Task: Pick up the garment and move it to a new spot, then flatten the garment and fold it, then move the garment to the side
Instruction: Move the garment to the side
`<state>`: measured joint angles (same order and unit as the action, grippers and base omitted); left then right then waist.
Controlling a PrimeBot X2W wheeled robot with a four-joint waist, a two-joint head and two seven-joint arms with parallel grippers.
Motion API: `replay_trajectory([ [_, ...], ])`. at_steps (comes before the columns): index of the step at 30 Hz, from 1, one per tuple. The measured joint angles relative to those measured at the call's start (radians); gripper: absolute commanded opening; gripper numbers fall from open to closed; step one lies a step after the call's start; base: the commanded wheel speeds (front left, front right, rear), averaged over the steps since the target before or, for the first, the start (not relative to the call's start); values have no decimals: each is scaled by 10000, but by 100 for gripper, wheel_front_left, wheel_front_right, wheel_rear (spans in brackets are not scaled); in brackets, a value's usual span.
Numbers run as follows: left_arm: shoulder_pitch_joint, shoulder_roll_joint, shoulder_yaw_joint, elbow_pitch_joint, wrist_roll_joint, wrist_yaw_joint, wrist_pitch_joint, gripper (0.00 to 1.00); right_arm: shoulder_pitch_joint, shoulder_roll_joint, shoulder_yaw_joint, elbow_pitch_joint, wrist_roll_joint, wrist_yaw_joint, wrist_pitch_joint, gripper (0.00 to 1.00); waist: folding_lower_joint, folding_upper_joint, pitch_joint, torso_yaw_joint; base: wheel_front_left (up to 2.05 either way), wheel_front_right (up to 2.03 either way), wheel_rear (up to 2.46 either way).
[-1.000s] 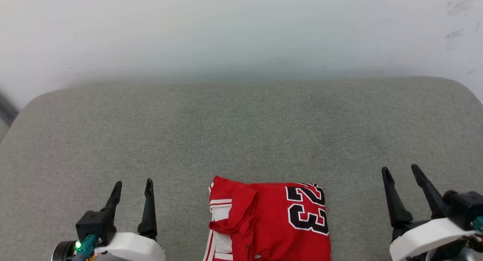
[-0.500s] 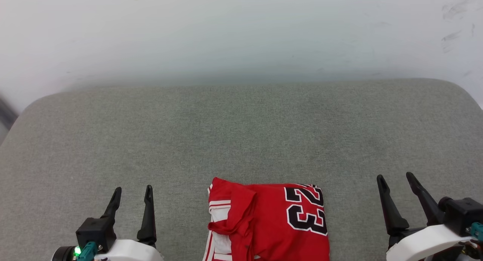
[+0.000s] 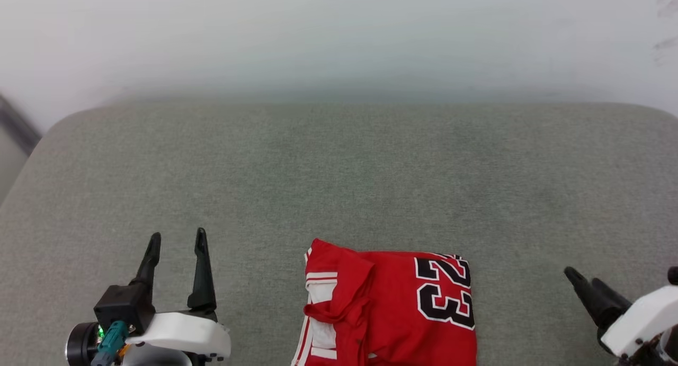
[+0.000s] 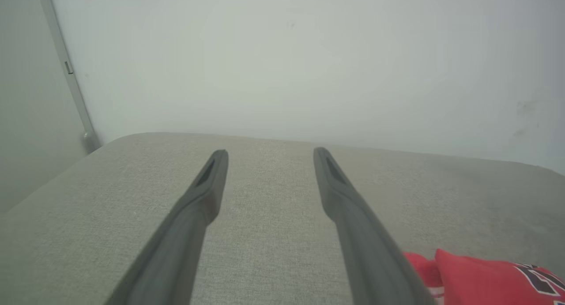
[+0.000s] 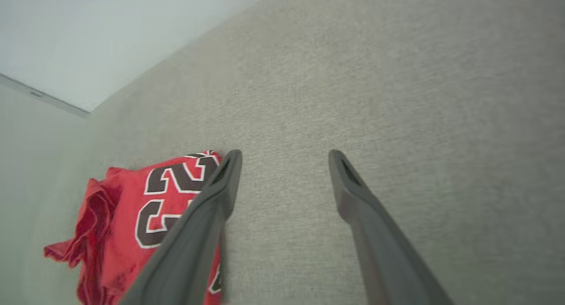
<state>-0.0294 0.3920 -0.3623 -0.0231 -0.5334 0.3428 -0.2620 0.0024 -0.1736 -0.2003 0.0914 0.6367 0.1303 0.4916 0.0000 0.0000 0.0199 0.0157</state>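
I expect the garment to come along as one folded bundle when I pull it to the side, because the number wraps over a closed fold edge (image 3: 472, 296) of the garment (image 3: 407, 305).
The garment (image 3: 389, 308) lies folded on the grey fabric surface (image 3: 339, 186) at the near middle, red with a dark white-outlined "23" and white striped trim at its left. My left gripper (image 3: 177, 234) stands open to its left, apart from it, with nothing between the fingers. My right gripper (image 3: 582, 277) sits at the lower right, turned edge-on, also apart from the cloth. In the right wrist view the right gripper (image 5: 284, 154) is open over bare fabric, the garment (image 5: 132, 208) beside its left finger. The left wrist view has the left gripper (image 4: 270, 151) open and the garment (image 4: 481, 276) at the lower right.
The padded grey surface has rounded far corners and ends at a white wall (image 3: 339, 37). A dark strip (image 3: 18, 127) runs down at the far left beside the cushion's edge. Bare fabric stretches beyond and to both sides of the garment.
The head camera has shifted a little. My right gripper has drawn back toward the lower right and rolled edge-on. My left gripper has risen slightly. The garment lies as before.
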Motion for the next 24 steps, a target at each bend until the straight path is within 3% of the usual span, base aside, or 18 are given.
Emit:
replay_trajectory([
  [2,-36,-132,90,-4,88,-109,-6,100,-329,88,-203,334,1108,6,905,100,0,0,124,116,0,0,0],
  [9,-621,-560,121,150,502,-608,-10,100,-911,571,-385,1893,2562,6,3628,100,1,0,576,748,0,0,0],
  [18,-898,-945,351,483,861,-1007,-10,100,-1458,1005,171,2955,3758,13,4061,100,1,0,1215,1339,0,0,0],
  [19,-905,-970,378,525,909,-1043,-10,100,-1516,1007,244,3026,3810,13,4029,45,1,0,1236,1360,0,0,0],
  [20,-910,-989,397,575,922,-1062,-10,100,-1578,1009,345,3081,3854,13,3979,7,0,0,1233,1368,0,0,0],
  [21,-911,-1016,414,621,941,-1110,-8,100,-1628,1009,460,3101,3873,13,3939,0,1,0,1213,1366,0,0,0],
  [24,-909,-1099,443,761,1022,-1156,-8,100,-1660,965,865,3035,3904,4,3749,0,1,0,1068,1342,0,0,0],
])
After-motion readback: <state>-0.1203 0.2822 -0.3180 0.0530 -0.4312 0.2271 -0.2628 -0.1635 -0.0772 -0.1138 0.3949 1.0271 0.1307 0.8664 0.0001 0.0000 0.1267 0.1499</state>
